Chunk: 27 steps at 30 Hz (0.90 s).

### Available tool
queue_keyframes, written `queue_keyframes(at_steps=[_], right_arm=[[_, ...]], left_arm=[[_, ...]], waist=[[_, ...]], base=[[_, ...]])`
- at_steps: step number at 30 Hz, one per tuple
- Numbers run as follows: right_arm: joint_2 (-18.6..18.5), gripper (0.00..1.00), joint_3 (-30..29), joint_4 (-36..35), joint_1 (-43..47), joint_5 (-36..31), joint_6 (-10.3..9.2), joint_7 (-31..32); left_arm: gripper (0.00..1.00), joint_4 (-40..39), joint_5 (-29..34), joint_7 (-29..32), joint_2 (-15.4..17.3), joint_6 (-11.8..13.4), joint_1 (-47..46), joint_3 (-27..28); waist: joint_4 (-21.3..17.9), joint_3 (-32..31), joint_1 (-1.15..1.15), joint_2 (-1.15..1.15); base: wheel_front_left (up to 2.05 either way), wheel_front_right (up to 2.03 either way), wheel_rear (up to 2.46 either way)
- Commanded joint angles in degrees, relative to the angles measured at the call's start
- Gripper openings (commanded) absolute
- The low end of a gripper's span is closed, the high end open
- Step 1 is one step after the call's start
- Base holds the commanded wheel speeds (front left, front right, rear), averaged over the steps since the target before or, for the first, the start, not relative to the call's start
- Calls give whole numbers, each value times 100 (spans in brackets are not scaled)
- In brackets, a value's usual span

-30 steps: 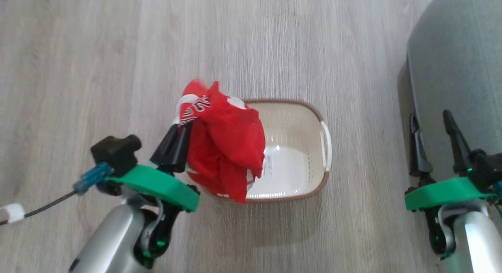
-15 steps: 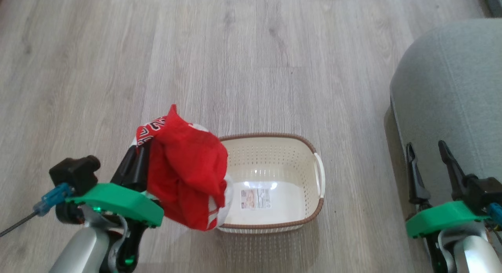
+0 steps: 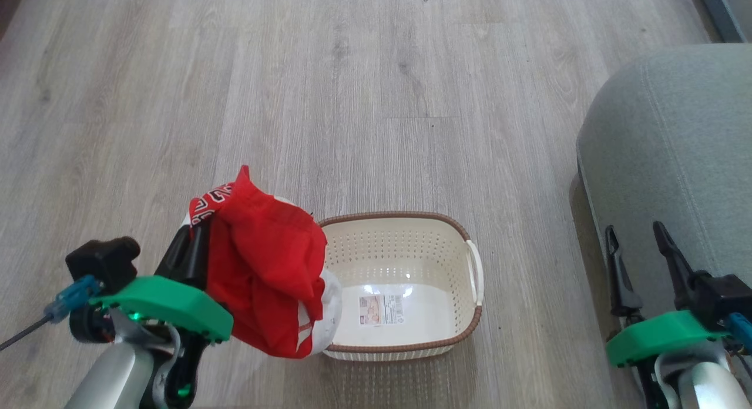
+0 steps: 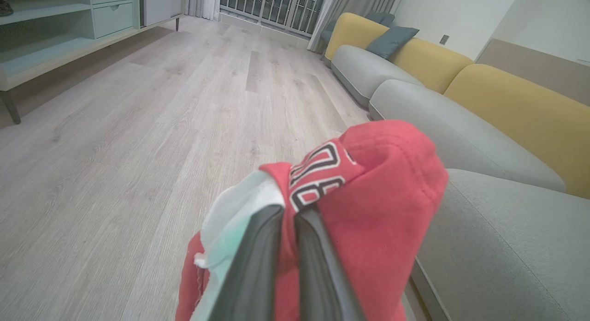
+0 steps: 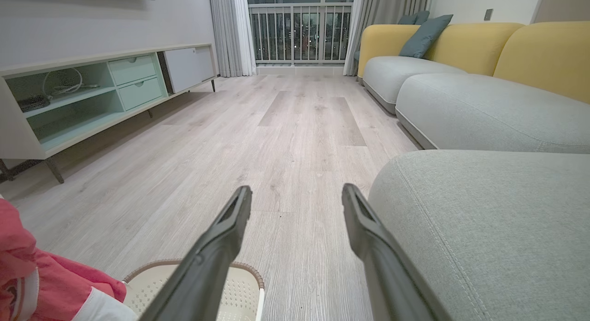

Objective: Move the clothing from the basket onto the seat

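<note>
I expect the red clothing (image 3: pixel 262 276) to settle in a crumpled heap when I carry it onto the seat, because deep, limp folds (image 3: pixel 287 255) bunch below the clothing's pinched collar edge.
The red clothing (image 3: pixel 264 280) hangs bunched from my left gripper (image 3: pixel 197 235), which is shut on its collar edge, over the left end of the basket (image 3: pixel 399 215). The cream basket stands on the floor, its bare bottom showing a sticker label. In the left wrist view the gripper (image 4: pixel 288 212) pinches the clothing (image 4: pixel 382 182) by its white trim and printed numbers. My right gripper (image 3: pixel 634 228) is open and holds nothing, at the near left edge of the grey-green seat (image 3: pixel 675 150). Its wrist view shows the open gripper (image 5: pixel 296 189), the seat (image 5: pixel 484 210), the basket rim (image 5: pixel 249 268) and the clothing (image 5: pixel 46 279).
Pale wood floor (image 3: pixel 352 103) spreads around the basket. A low cabinet (image 5: pixel 92 95) on thin legs runs along the wall on the left. More grey seats with yellow backs (image 5: pixel 461 44) and dark cushions line the right side. A balcony door (image 5: pixel 295 30) closes the far end.
The whole head view has shifted, so the camera moved. Relative to the basket, my left gripper carried the clothing leftward, uncovering the basket's bottom. The right gripper stayed open by the seat.
</note>
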Motion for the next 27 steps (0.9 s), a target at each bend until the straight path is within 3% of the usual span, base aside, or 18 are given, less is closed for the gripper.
queue_keyframes(at_steps=[1,17,21,27], right_arm=[[-145,100,145,-153,-103,-56,-1,-37],[-283,100,496,-98,-235,21,-1,-37],[-410,100,998,-83,-418,177,-1,-37],[-683,100,2201,38,-1164,433,-1,-37]], left_arm=[[0,-159,20,-63,134,12,-224,257],[0,-41,-11,-170,61,-42,-271,185],[0,-101,33,-144,42,-98,-398,86],[0,-235,189,-42,-1,-223,-800,-156]], waist=[[-3,0,1,0],[-40,15,1,0],[-48,37,1,0],[-36,123,1,0]], base=[[0,0,0],[0,0,0],[0,0,0],[0,0,0]])
